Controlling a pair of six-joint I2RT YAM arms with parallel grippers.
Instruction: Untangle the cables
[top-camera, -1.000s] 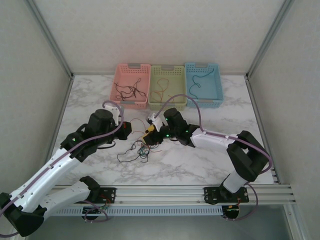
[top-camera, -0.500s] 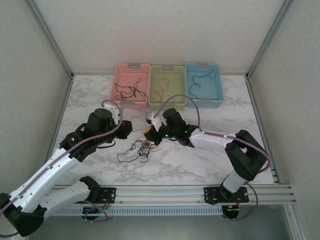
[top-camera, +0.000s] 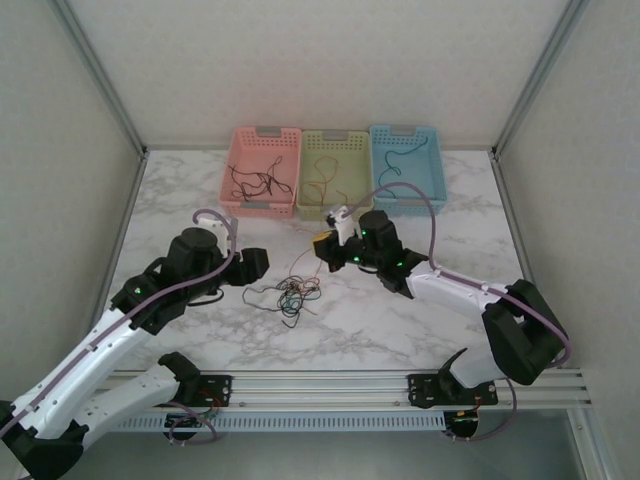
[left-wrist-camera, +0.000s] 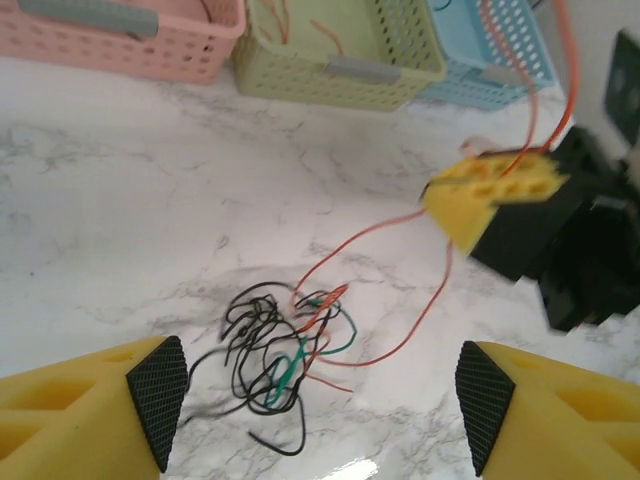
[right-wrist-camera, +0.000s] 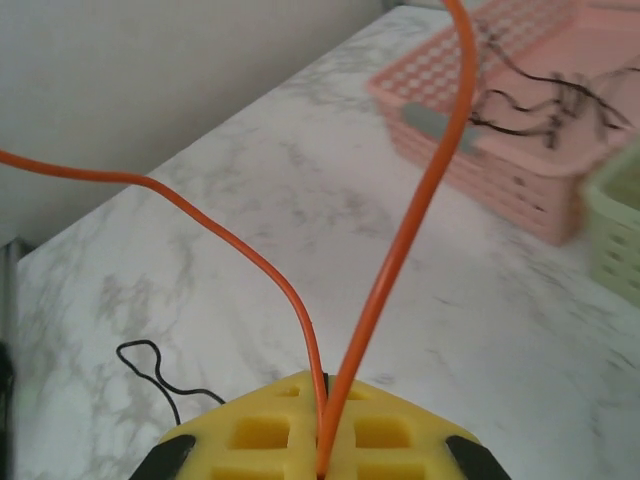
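My gripper will pull the orange cable free, and the black cable will keep the green cable caught as it does, because parts of the green cable (left-wrist-camera: 291, 371) run through the black cable's loops (left-wrist-camera: 238, 365).
The tangle of thin black, orange and green cables (top-camera: 288, 296) lies on the marble table between my two arms; the left wrist view shows it as tangled cables (left-wrist-camera: 268, 342) just ahead of my fingers. My left gripper (top-camera: 256, 265) hovers to its left, open (left-wrist-camera: 320, 400), with nothing between its pads (left-wrist-camera: 156, 392). My right gripper (top-camera: 322, 246) is raised right of the pile, shut on an orange cable (right-wrist-camera: 420, 200). Both strands of that cable leave its yellow fingertips (right-wrist-camera: 325, 435). The orange cable (left-wrist-camera: 350, 245) still runs down into the pile.
Three baskets stand along the back: pink basket (top-camera: 262, 170) with black wires, green basket (top-camera: 335, 172) with orange wires, blue basket (top-camera: 408, 168) with a dark wire. A loose black wire end (right-wrist-camera: 150, 365) lies on the marble. White walls enclose the table.
My right gripper has risen and moved right and back toward the baskets, drawing the orange cable out of the pile. The pile has shifted slightly. My left arm has drawn back a little.
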